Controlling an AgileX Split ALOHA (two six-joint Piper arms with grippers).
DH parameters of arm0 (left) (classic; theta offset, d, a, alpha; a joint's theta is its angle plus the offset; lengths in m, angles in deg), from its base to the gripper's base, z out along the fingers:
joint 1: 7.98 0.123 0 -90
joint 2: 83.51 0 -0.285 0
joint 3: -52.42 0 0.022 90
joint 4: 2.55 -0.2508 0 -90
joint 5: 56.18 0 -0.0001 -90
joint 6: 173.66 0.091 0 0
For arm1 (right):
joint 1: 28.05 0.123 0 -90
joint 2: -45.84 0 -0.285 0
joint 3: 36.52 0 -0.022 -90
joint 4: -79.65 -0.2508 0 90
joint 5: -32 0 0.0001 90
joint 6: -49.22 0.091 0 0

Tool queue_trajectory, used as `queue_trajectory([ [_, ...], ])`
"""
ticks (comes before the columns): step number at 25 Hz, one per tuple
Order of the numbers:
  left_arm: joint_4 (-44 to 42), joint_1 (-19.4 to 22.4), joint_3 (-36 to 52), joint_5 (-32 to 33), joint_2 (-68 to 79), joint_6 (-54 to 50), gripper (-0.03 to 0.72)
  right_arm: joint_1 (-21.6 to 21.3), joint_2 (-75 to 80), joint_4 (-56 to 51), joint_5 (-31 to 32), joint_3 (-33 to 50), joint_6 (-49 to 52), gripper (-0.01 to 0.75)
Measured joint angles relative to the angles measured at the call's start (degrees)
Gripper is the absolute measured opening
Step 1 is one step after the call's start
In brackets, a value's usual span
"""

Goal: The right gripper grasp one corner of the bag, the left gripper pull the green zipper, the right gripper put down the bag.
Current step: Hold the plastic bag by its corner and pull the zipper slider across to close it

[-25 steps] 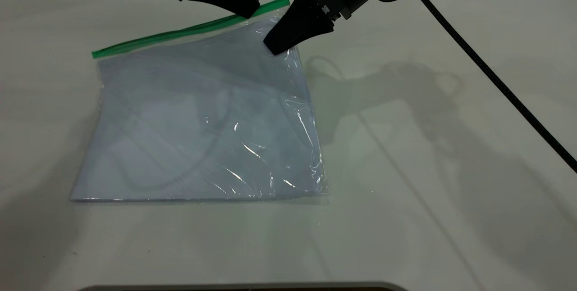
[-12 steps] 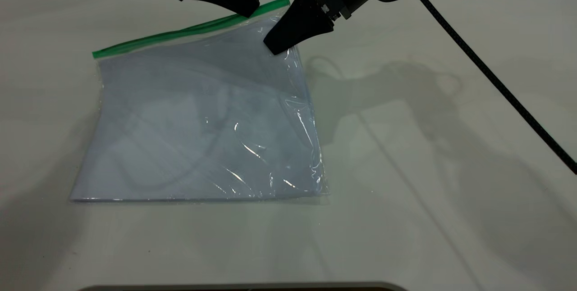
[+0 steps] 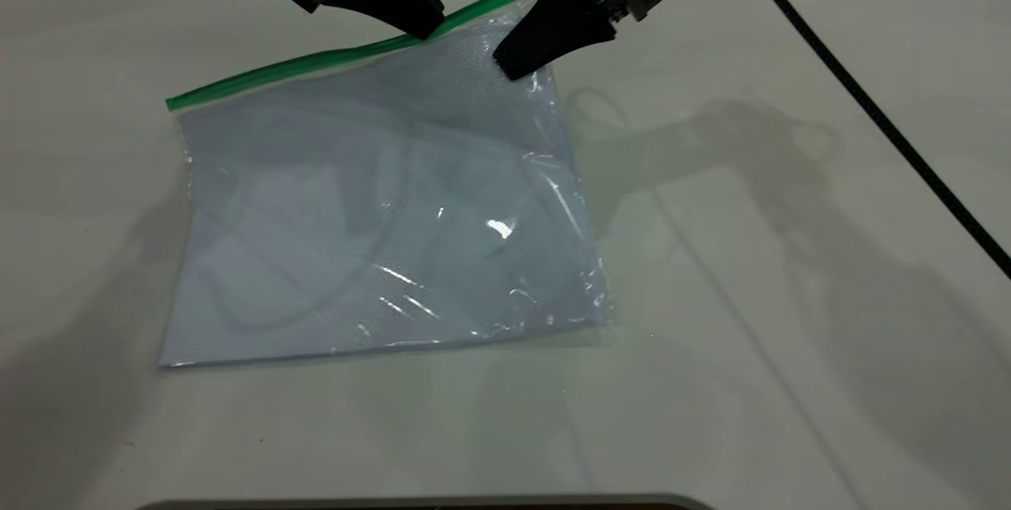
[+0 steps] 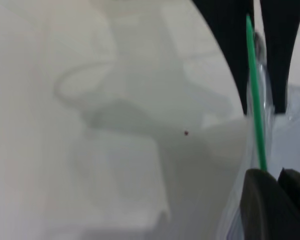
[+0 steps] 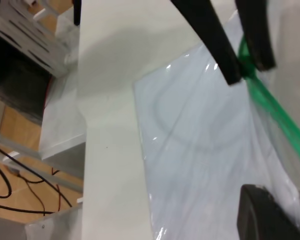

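Observation:
The bag's corner should stay in my right gripper until the slider gets to the green zipper's opposite end, because my left gripper is midway along the zipper.
The clear bag with pale sheets lies on the white table, its far right part lifted. The green zipper runs along its far edge. My right gripper, with the cable, is shut on the corner of the bag just below the strip's end. My left gripper is shut on the green zipper. In the left wrist view its jaws close on the strip. In the right wrist view the left gripper pinches the strip above the bag; the slider tab is hidden.
A thick black cable runs from the right arm across the table's right side. The right wrist view shows the table's edge, with a grey frame and floor wires beyond.
My right gripper has moved right and away with the corner, dragging the bag to the right. The left gripper has stayed almost in place, so more green strip now lies between it and the corner.

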Motion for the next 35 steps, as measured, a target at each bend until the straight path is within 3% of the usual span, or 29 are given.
queue_trajectory([
  [13,-9.5,1.8,0.0,-1.7,0.0,-7.2,0.049,-3.8,0.0,0.2,1.0,0.0,1.8,0.033],
  [27,-17.0,10.7,0.0,7.8,0.0,-9.4,0.049,-4.2,0.0,-0.2,1.1,-0.1,2.6,0.033],
  [35,-24.1,12.1,0.0,8.6,0.0,-9.5,0.049,-4.4,0.0,-0.2,1.1,-0.1,2.9,0.033],
])
